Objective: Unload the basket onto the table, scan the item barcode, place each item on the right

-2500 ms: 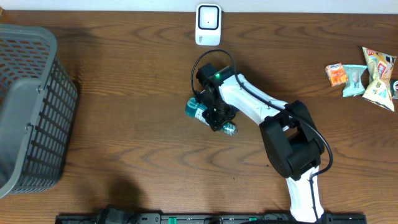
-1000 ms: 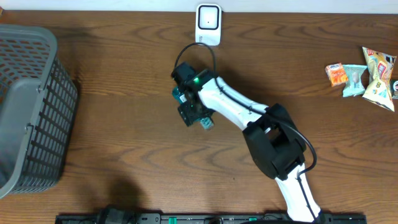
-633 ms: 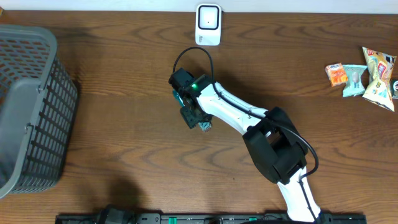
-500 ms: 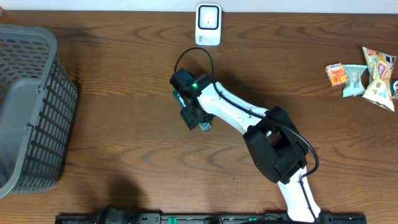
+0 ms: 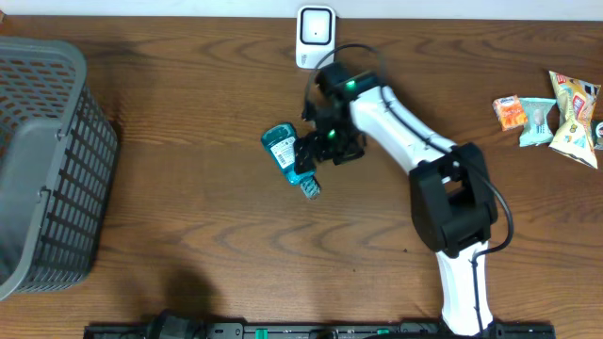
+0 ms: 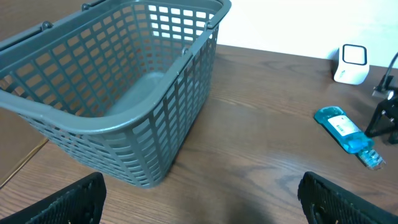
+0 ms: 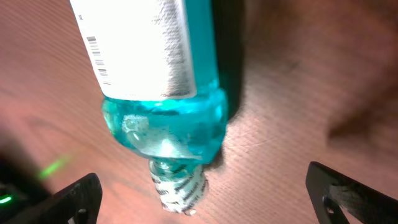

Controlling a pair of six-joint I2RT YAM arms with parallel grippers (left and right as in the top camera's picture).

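Observation:
The robot's right gripper is open around the bottle's cap end point(image 5: 310, 187), so it should move left over the white label point(image 5: 284, 152) and grip the bottle's body before the barcode is scanned.
The item, a teal mouthwash bottle point(image 5: 285, 151) with a white label, lies flat on the wooden table, its cap point(image 5: 311, 188) pointing toward the front. My right gripper point(image 5: 326, 149) hovers just right of it, open and holding nothing. In the right wrist view the bottle point(image 7: 158, 62) fills the upper left, a small barcode point(image 7: 94, 53) shows on the label's edge, and the gripper point(image 7: 208, 196) stands wide around the cap end. The white scanner point(image 5: 316, 38) stands at the table's back edge. My left gripper point(image 6: 205, 200) is open over bare table.
A grey plastic basket point(image 5: 42, 160) stands at the far left, large in the left wrist view point(image 6: 118, 81). Several snack packets point(image 5: 551, 113) lie at the back right. The left wrist view also shows the bottle point(image 6: 343, 128) and scanner point(image 6: 353, 62) far right.
My right gripper has opened and let go of the bottle, then swung right and back. The bottle now lies on the table by itself.

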